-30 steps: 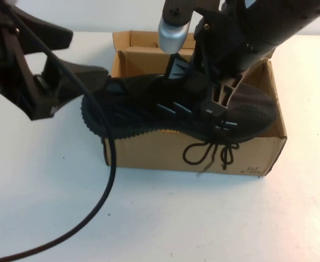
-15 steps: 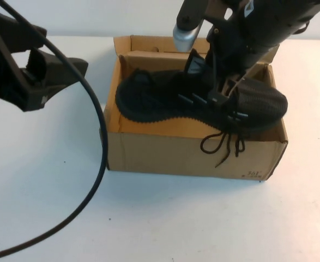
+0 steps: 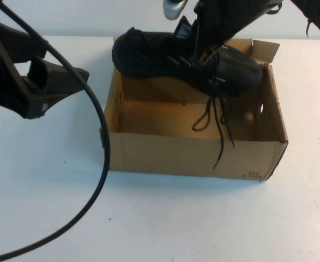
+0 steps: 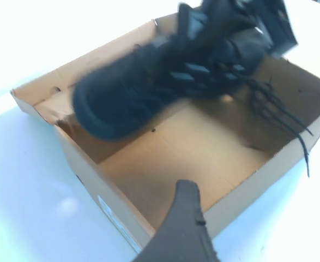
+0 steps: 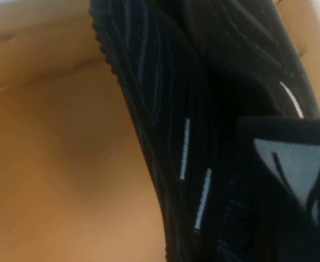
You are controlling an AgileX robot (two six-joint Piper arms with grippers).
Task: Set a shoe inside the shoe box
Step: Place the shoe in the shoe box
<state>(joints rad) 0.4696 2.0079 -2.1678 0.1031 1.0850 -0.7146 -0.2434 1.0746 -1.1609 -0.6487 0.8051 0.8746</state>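
The black shoe is hanging over the shoe box's far side [image 3: 239, 45]. My right gripper should move the shoe back above the shoe box's open bottom [image 3: 165, 117] and put it down inside.
The black shoe [image 3: 149, 57] hangs tilted over the far side of the open brown shoe box [image 3: 181, 155], heel to the left. Its laces [image 3: 217, 125] dangle into the box and over the near wall. My right gripper [image 3: 200, 46] comes down from the top edge and is shut on the shoe's middle by the tongue. The right wrist view shows the shoe's side [image 5: 203, 109] close above the box floor [image 5: 56, 164]. My left gripper [image 3: 67, 61] is open and empty, left of the box. The left wrist view shows the shoe [image 4: 149, 93] above the box [image 4: 165, 158].
A black cable [image 3: 97, 164] loops from the left arm across the white table, close to the box's near left corner. The box's flaps stand upright at the back. One left finger [image 4: 184, 229] shows at the edge of the left wrist view.
The right gripper has carried the shoe back through the air above the box, to hang over the far side. The left gripper has stayed open and moved only slightly.
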